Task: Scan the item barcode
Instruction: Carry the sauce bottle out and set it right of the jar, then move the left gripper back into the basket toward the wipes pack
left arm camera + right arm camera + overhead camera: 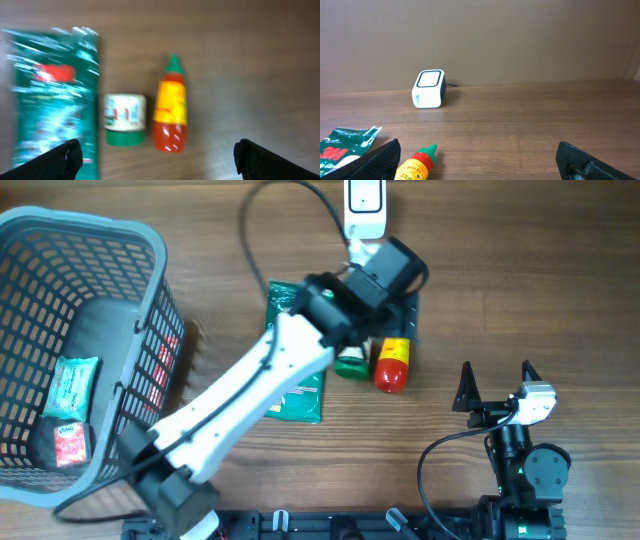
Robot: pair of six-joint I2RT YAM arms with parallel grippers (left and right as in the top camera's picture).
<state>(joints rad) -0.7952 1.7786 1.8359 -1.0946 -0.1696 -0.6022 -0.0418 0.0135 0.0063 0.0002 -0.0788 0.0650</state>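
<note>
My left gripper is open and moving toward the teal packet [70, 388], which lies flat and uncovered in the grey mesh basket [105, 345]. It should continue to go until its fingers are on both sides of the packet.
Three items lie in a row on the wooden table: a green packet [297, 395], a small white jar with a green lid [352, 361] and a red sauce bottle [392, 364] with a yellow label. No barcode is legible on any of them. The white scanner [365, 202] stands at the far edge. My left gripper [378, 322] hovers above the jar and bottle, open and holding nothing. In the left wrist view the packet [52, 95], jar [125, 120] and bottle [170, 112] lie just ahead of that open left gripper [157, 159]. My right gripper [497, 385] rests open, near right.
A grey mesh basket [150, 240] fills the left side, with a teal packet [75, 385] and a red-labelled item [68, 442] inside. The scanner's black cable [262, 205] runs out rightward behind it. The right wrist view shows the scanner [428, 89] and bottle [417, 165].
</note>
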